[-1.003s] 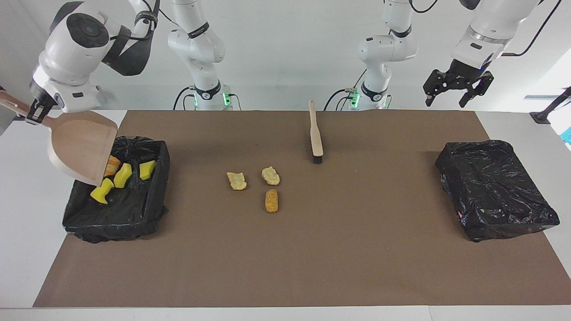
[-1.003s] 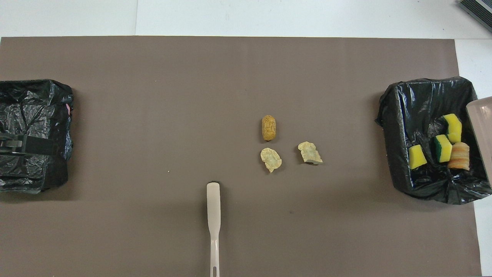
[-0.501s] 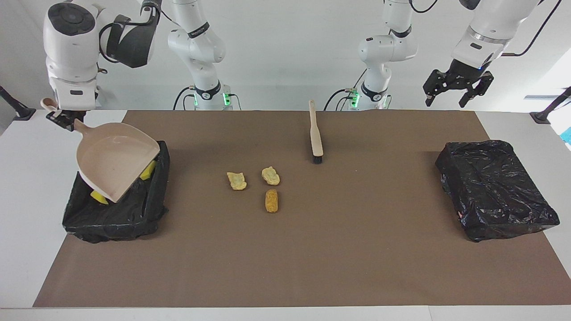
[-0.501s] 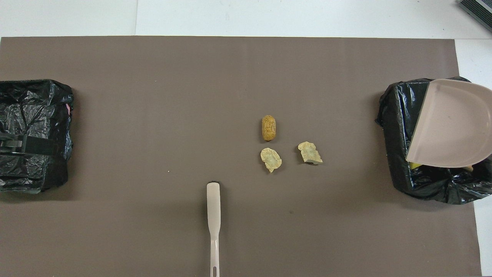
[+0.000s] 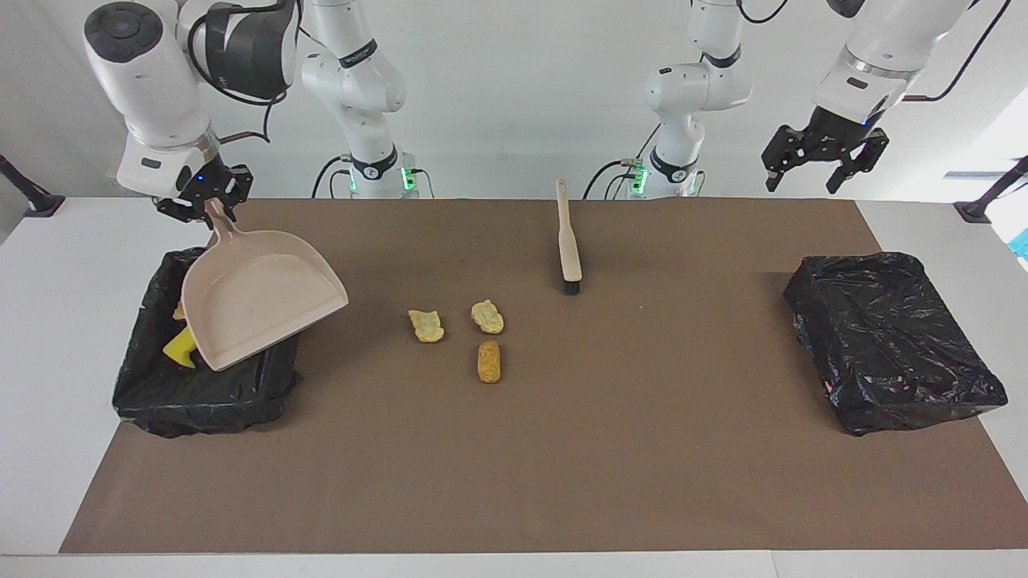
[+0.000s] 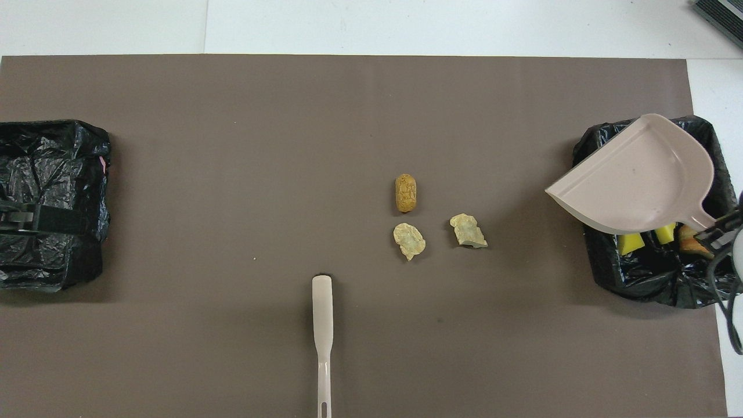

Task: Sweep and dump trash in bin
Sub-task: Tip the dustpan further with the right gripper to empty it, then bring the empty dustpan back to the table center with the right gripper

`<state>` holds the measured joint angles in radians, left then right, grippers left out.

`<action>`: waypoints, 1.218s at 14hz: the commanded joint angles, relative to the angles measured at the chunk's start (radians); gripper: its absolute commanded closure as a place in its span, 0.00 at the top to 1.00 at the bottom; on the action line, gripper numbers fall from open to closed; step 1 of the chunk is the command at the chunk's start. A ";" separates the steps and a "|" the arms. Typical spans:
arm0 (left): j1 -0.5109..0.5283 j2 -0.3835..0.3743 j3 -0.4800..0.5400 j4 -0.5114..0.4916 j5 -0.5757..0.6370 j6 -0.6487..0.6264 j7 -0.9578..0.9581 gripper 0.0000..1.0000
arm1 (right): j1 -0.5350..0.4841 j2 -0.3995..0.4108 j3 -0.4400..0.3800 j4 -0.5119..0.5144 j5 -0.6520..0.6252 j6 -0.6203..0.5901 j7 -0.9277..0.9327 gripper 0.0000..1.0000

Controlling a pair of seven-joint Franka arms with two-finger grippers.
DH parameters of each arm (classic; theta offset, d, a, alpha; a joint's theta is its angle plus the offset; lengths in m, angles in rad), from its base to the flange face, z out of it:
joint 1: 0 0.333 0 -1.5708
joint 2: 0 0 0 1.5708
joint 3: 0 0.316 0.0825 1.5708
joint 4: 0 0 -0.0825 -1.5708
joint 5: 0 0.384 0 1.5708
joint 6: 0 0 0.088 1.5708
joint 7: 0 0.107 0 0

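Note:
My right gripper should carry the beige dustpan next to the mat beside the tan lumps until the dustpan lies flat. The dustpan is empty and the mat there is free.
My right gripper is shut on the handle of the beige dustpan, held level and empty over the open black-lined bin at the right arm's end; the pan juts over the bin's wall toward the table's middle. In the bin lie yellow sponge pieces and an orange lump, partly hidden under the pan. Three tan lumps lie mid-mat. My left gripper waits open and empty, high at the left arm's end.
The beige-handled brush lies on the mat nearer to the robots than the lumps, bristles toward them. A second bin wrapped in black plastic stands at the left arm's end. The brown mat covers the table.
The right gripper swung the dustpan from tipped over the bin to level and moved it toward the table's middle. The sponges and one lump stayed in the bin. The left arm held still.

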<state>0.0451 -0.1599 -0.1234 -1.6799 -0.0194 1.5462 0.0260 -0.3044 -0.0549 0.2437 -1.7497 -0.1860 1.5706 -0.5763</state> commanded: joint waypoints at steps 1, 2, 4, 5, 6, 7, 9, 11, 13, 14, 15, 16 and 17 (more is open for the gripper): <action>0.009 -0.003 -0.005 0.003 0.012 -0.015 0.000 1.00 | 0.071 -0.014 0.005 -0.004 0.075 -0.005 0.224 0.00; 0.009 -0.003 -0.005 0.003 0.012 -0.015 -0.001 1.00 | 0.106 -0.005 0.006 0.001 0.106 -0.001 0.296 0.00; 0.009 -0.003 -0.005 0.003 0.012 -0.015 -0.001 1.00 | 0.149 0.016 0.006 0.002 0.205 0.032 0.441 0.00; 0.009 -0.003 -0.005 0.003 0.012 -0.015 0.000 1.00 | 0.192 0.030 0.006 0.002 0.224 0.064 0.491 0.00; 0.009 -0.003 -0.005 0.003 0.012 -0.015 -0.001 1.00 | 0.244 0.050 0.006 0.005 0.232 0.104 0.525 0.00; 0.009 -0.003 -0.005 0.003 0.012 -0.015 -0.002 1.00 | 0.299 0.073 0.006 0.018 0.250 0.130 0.588 0.00; 0.009 -0.003 -0.005 0.003 0.012 -0.015 -0.001 1.00 | 0.416 0.169 0.006 0.071 0.240 0.158 0.804 0.00; 0.009 -0.003 -0.005 0.003 0.012 -0.015 -0.002 1.00 | 0.509 0.278 0.005 0.210 0.235 0.141 0.974 0.00; 0.009 -0.003 -0.005 0.003 0.012 -0.015 -0.001 1.00 | 0.571 0.326 0.003 0.251 0.218 0.159 1.058 0.00; 0.009 -0.003 -0.005 0.003 0.012 -0.015 -0.002 1.00 | 0.600 0.364 0.000 0.287 0.215 0.167 1.100 0.00; 0.009 -0.003 -0.005 0.003 0.012 -0.015 -0.002 1.00 | 0.629 0.418 0.000 0.341 0.204 0.170 1.151 0.00; 0.009 -0.003 -0.005 0.003 0.012 -0.015 -0.002 1.00 | 0.655 0.476 0.000 0.402 0.177 0.186 1.205 0.00; 0.009 -0.003 -0.005 0.003 0.012 -0.015 -0.002 1.00 | 0.681 0.534 0.000 0.451 0.157 0.206 1.243 0.00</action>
<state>0.0451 -0.1599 -0.1234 -1.6799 -0.0195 1.5461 0.0260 0.3343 0.3454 0.2494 -1.4485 0.0125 1.7614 0.5902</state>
